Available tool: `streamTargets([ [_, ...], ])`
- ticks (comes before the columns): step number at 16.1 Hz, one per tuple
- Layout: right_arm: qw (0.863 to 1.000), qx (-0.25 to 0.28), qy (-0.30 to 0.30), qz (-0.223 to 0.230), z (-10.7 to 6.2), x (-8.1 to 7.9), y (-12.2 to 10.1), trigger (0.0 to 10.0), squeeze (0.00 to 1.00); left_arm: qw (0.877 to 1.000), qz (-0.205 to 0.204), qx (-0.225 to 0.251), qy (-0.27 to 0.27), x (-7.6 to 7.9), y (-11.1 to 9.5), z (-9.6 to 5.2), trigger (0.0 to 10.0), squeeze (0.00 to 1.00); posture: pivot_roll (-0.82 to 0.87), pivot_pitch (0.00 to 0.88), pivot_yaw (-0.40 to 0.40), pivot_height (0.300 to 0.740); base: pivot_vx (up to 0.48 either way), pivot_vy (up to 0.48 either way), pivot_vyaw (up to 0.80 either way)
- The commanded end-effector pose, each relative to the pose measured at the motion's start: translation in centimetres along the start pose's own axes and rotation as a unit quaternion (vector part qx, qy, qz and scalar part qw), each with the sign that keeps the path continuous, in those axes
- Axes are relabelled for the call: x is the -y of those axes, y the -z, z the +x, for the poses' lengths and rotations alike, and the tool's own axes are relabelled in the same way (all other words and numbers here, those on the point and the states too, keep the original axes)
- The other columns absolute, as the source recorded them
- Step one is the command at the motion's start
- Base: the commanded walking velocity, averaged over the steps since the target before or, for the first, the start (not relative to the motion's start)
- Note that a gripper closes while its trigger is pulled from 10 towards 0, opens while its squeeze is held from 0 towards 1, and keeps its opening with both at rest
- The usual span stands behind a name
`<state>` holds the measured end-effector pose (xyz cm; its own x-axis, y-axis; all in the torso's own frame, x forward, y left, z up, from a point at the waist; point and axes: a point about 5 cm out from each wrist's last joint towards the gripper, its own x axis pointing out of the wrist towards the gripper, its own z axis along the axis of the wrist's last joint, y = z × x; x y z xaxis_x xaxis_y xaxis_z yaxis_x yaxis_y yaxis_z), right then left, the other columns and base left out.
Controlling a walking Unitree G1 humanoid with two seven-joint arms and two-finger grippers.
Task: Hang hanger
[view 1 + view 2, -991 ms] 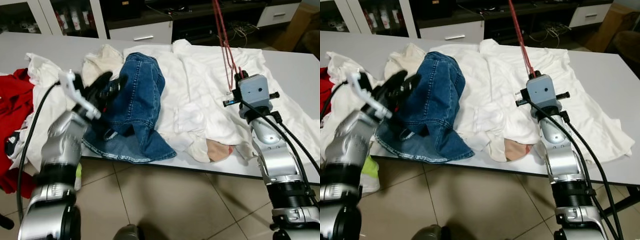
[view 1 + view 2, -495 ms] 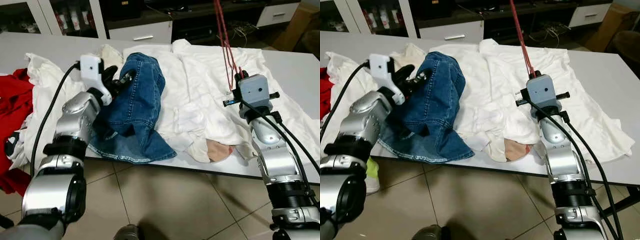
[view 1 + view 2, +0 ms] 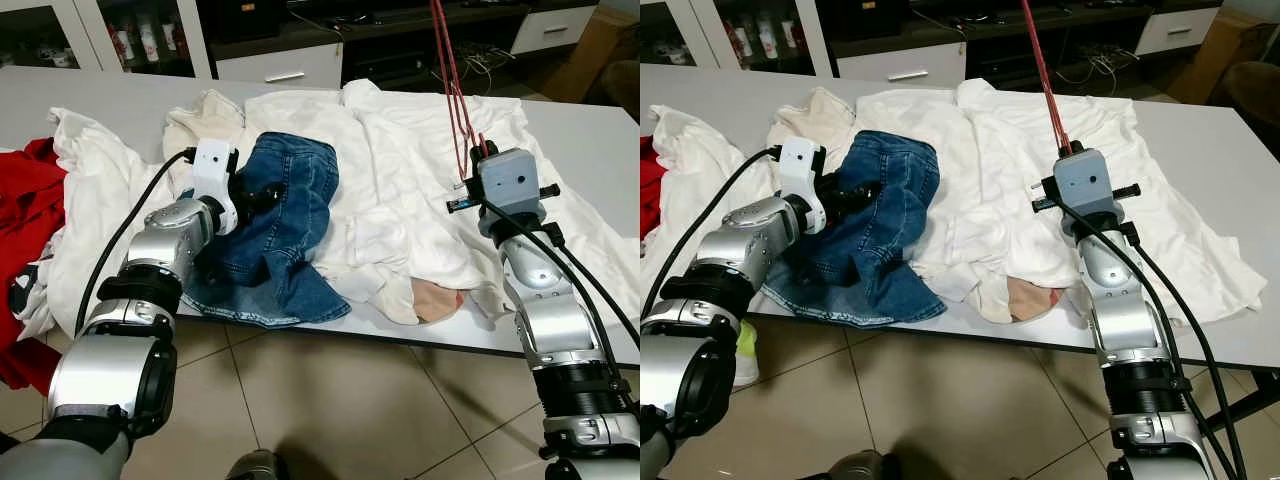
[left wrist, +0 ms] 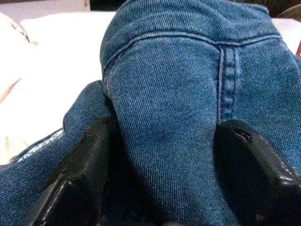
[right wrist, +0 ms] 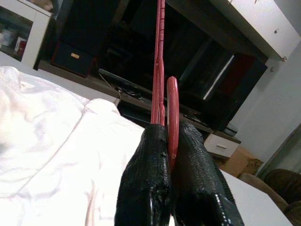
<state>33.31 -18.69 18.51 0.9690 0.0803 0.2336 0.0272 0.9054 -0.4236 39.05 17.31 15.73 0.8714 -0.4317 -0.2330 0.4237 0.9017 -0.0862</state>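
Note:
The far end of the blue denim garment (image 3: 298, 200) has a stitched band (image 3: 296, 144) along its edge, so that end of the garment will open wide when I raise the garment's seamed fold.
A thin red hanger (image 3: 449, 75) rises from my right gripper (image 5: 170, 136), which is shut on its lower end above the white clothes on the table's right side. A blue denim garment (image 3: 295, 225) lies bunched at the middle left of the table. My left gripper (image 3: 262, 193) is pushed into it from the left. In the left wrist view its black fingers (image 4: 84, 179) stand wide apart, with a thick fold of denim (image 4: 169, 117) bulging between them and touching both.
White clothes (image 3: 400, 160) cover most of the grey table (image 3: 590, 130). A red cloth (image 3: 25, 200) hangs over the left end. White cabinets and a dark shelf unit (image 3: 280, 65) stand behind the table. Tiled floor (image 3: 350, 400) lies in front.
My left arm swung in from the table's front left and pressed its gripper into the denim, which has slumped lower and folded over. The right arm and hanger have stayed still.

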Motion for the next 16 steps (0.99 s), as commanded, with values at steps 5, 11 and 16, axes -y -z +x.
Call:
streamTargets([
  [5,1.000,0.004,0.010,0.002,0.16,0.55,-0.25,10.0,0.00,1.000,0.010,-0.021,0.008,0.40,0.73,0.25,0.0,0.00,0.09,0.000,0.035,0.740,0.000,0.000,0.00],
  [11,1.000,0.003,0.008,-0.001,0.09,0.65,-0.23,10.0,0.00,0.999,0.020,0.043,0.015,0.74,0.37,0.15,0.0,0.00,0.09,0.001,0.030,0.740,0.000,0.000,0.00],
  [16,1.000,0.003,0.006,0.000,0.09,0.48,-0.22,10.0,0.00,0.998,0.017,0.053,0.019,0.71,0.61,-0.02,0.0,0.00,0.09,0.004,0.027,0.740,0.000,0.000,0.00],
])
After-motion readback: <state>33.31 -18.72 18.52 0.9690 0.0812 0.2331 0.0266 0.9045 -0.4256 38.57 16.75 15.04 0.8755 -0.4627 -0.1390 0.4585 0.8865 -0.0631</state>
